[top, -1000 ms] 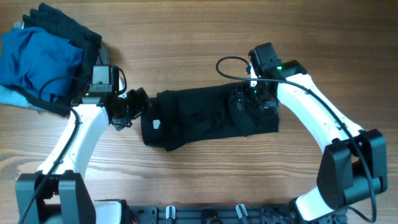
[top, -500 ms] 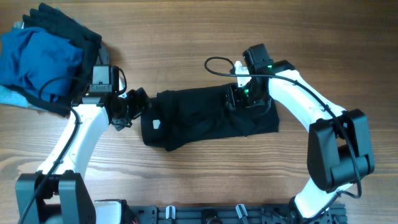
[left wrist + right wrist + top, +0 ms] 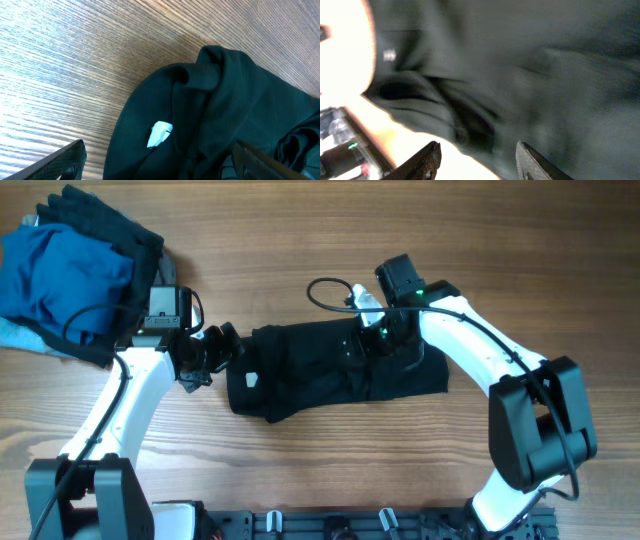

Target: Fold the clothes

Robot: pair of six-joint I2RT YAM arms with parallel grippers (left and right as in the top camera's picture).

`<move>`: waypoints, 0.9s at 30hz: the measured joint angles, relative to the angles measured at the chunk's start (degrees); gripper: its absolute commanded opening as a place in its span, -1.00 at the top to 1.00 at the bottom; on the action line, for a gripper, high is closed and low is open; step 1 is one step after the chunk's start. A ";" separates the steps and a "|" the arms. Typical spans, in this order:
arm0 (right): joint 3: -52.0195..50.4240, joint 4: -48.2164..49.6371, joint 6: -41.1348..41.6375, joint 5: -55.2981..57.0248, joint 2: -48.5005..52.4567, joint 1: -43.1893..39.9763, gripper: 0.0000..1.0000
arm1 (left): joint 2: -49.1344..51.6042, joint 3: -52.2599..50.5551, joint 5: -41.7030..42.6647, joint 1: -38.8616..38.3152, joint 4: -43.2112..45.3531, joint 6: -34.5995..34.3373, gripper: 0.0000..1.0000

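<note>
I expect the black shirt [image 3: 240, 107] to gather at my left gripper and hang in long folds when I lift it, since soft, loose ridges [image 3: 200, 80] run along its end.
A black shirt [image 3: 330, 370] lies folded into a long band across the middle of the wooden table, with a small white mark [image 3: 251, 379] near its left end. My left gripper [image 3: 210, 352] is open at the shirt's left end; the left wrist view shows the black shirt [image 3: 225, 115] and white mark [image 3: 160, 134] between its spread fingers. My right gripper [image 3: 365, 352] is open above the shirt's middle-right part. In the blurred right wrist view the black fabric [image 3: 520, 75] covers most of the frame, with bright table at the lower left and nothing held between the fingers.
A pile of other clothes lies at the table's far left: a blue garment [image 3: 60, 275], black fabric [image 3: 115, 225] over it and a light grey edge [image 3: 20, 335]. The right arm's cable [image 3: 325, 290] loops above the shirt.
My right gripper has moved left along the shirt, from its right end toward the middle. The left arm and the shirt's left end have not moved.
</note>
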 measured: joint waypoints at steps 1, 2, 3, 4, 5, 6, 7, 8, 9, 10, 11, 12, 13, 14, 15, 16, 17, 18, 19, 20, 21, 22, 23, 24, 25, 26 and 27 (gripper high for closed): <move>0.02 -0.63 1.03 2.78 -0.17 -0.22 -0.14 | 0.00 0.00 0.00 0.00 -0.04 0.00 -0.91; 0.02 -0.87 1.75 5.44 -0.50 -0.39 -0.15 | 0.00 0.00 0.00 0.00 -0.04 0.02 -0.92; 0.02 -0.87 2.60 8.24 -1.25 -0.50 -0.18 | 0.00 0.00 0.00 0.00 -0.04 0.00 -0.95; 0.02 -0.87 2.99 10.12 -2.23 -0.55 -0.18 | 0.00 0.00 0.00 0.00 -0.15 0.00 -0.99; 0.09 -0.98 3.89 12.33 -3.72 -0.55 -0.18 | 0.00 0.00 0.00 0.00 -0.39 0.00 -1.00; 0.22 -1.20 4.55 13.64 -4.72 -0.55 -0.18 | 0.00 0.00 0.02 0.00 -0.61 0.02 -1.00; 0.44 -1.53 5.09 14.91 -5.62 -0.55 -0.18 | 0.00 0.00 0.02 0.00 -0.68 0.13 -1.00; 0.66 -1.86 5.64 15.96 -6.16 -0.55 -0.19 | 0.00 -0.02 0.04 0.00 -0.66 0.63 -1.00; 0.87 -1.97 6.10 17.03 -6.47 -0.55 -0.19 | 0.00 -0.02 0.11 0.00 -0.66 1.38 -1.00; 0.90 -1.99 6.43 17.57 -6.49 -0.55 -0.19 | 0.00 -0.09 0.28 0.00 -0.59 2.32 -1.00; 0.90 -2.10 6.88 17.88 -6.49 -0.55 -0.20 | 0.00 -0.20 0.42 0.00 -0.59 2.82 -1.00; 0.90 -2.16 7.26 18.32 -6.49 -0.55 -0.20 | 0.00 -0.63 0.66 0.00 -0.44 3.65 -1.00; 0.90 -2.16 7.58 18.56 -6.49 -0.55 -0.20 | 0.00 -1.11 0.72 0.00 -0.48 4.20 -1.00; 0.90 -2.19 7.80 18.75 -6.49 -0.55 -0.21 | 0.00 -1.33 0.72 0.00 -0.48 4.52 -1.00; 0.90 -2.16 8.02 18.95 -6.49 -0.55 -0.21 | 0.00 -1.62 0.94 0.00 -0.48 4.85 -0.99; 0.90 -2.19 8.24 18.99 -6.49 -0.55 -0.21 | 0.02 -1.70 1.40 0.00 -0.46 5.29 -0.97; 0.90 -2.21 8.46 18.99 -6.49 -0.55 -0.21 | 0.26 -1.70 2.29 0.00 -0.44 6.56 -0.97; 0.90 -2.38 8.52 19.06 -6.49 -0.55 -0.21 | 0.50 -1.70 2.80 -0.15 -0.37 7.15 -0.97; 0.90 -2.49 8.63 19.12 -6.49 -0.55 -0.21 | 0.94 -1.70 3.41 -0.35 0.00 7.98 -0.96; 0.90 -2.49 8.66 19.12 -6.49 -0.55 -0.22 | 1.49 -1.70 3.87 -0.66 0.44 8.55 -0.96; 0.90 -2.56 8.66 19.12 -6.49 -0.55 -0.22 | 2.43 -1.70 4.37 -1.38 0.90 9.27 -0.96; 0.90 -2.60 8.66 19.15 -6.49 -0.55 -0.22 | 3.28 -1.70 4.74 -2.12 1.20 9.60 -0.97; 0.90 -2.60 8.66 19.15 -6.49 -0.55 -0.22 | 5.22 -1.70 5.40 -3.78 1.57 10.23 -0.97; 0.90 -2.64 8.66 19.15 -6.49 -0.55 -0.22 | 6.19 -1.73 5.60 -4.61 1.81 10.43 -0.97; 0.90 -2.69 8.66 19.15 -6.49 -0.55 -0.22 | 7.32 -1.73 5.79 -5.62 2.54 10.64 -0.96; 0.90 -2.67 8.66 19.15 -6.49 -0.55 -0.21 | 8.57 -1.73 5.90 -6.64 3.30 10.80 -0.95; 0.90 -2.82 8.66 19.15 -6.49 -0.55 -0.22 | 9.79 -1.73 6.05 -7.61 3.82 10.95 -0.90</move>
